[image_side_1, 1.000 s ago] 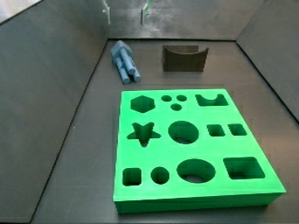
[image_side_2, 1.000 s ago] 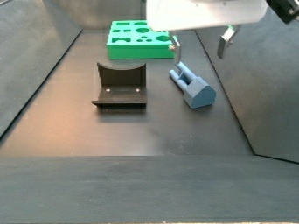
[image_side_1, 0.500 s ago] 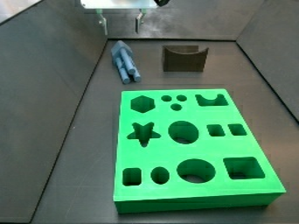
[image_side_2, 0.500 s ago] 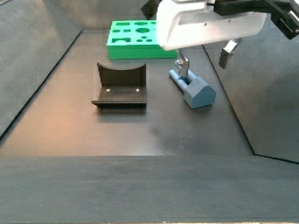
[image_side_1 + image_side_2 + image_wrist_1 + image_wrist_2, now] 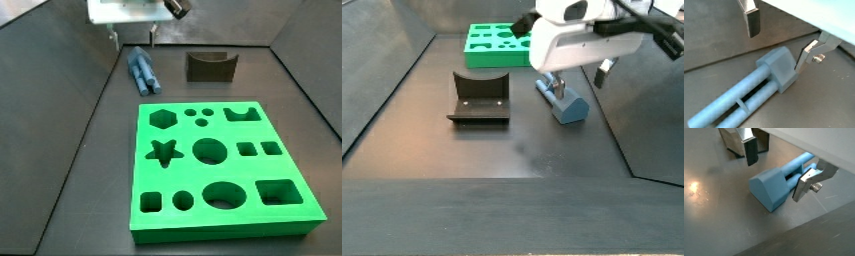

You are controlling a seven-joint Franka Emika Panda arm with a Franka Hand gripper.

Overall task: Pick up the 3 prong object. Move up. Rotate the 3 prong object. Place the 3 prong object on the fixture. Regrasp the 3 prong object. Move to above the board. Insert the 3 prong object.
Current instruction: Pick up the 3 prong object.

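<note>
The robot's gripper has flat sides to hold on the object's end block (image 5: 781, 66), so the object's long prongs (image 5: 146, 77) will stay at their slant and turn along with it when the robot lifts and rotates.
The 3 prong object (image 5: 142, 72) is a long blue-grey piece lying flat on the dark floor by the left wall, its blocky end (image 5: 569, 106) pointing away from the board. My gripper (image 5: 134, 42) hangs open just above that end (image 5: 777, 70). One finger (image 5: 804, 184) stands close beside the block, the other finger (image 5: 749, 150) well clear of it. Nothing is held. The fixture (image 5: 480, 97) stands beside the piece, also seen in a wrist view (image 5: 732, 140). The green board (image 5: 221, 165) lies further off.
Dark sloping walls (image 5: 80, 110) close in the floor on both sides. The 3 prong object lies near one wall, and the fixture (image 5: 210, 65) sits between it and the opposite wall.
The gripper has come down from the top of the side views toward the 3 prong object's blocky end, staying open. The piece, fixture and board have not moved.
</note>
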